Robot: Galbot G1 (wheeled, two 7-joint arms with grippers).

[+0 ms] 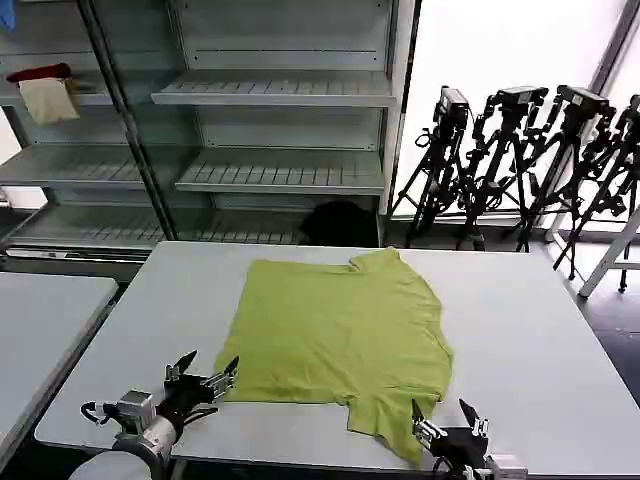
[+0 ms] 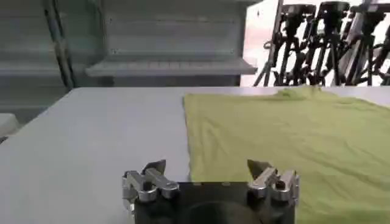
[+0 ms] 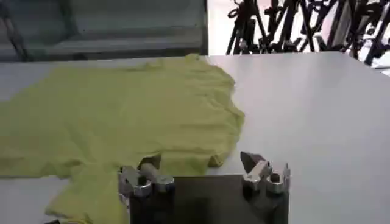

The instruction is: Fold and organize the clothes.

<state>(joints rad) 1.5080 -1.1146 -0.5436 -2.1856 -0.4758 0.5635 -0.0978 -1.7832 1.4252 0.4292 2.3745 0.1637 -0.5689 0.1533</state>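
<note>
My gripper will make the T-shirt's near side double up when it folds, while the far sleeve stays in place, because the T-shirt's far half lies flat and wide.
A lime-green T-shirt lies spread flat on the grey table, one sleeve toward the far edge and one hanging toward the near edge. My left gripper hovers open at the shirt's near left corner; the left wrist view has the gripper with the shirt's hem edge between its jaws. My right gripper is open beside the near sleeve. In the right wrist view this gripper sits just short of the shirt, nothing held.
Metal shelving stands behind the table, with a red and a cream cloth on a shelf at far left. Black tripods crowd the back right. A second table adjoins on the left. Bare tabletop lies right of the shirt.
</note>
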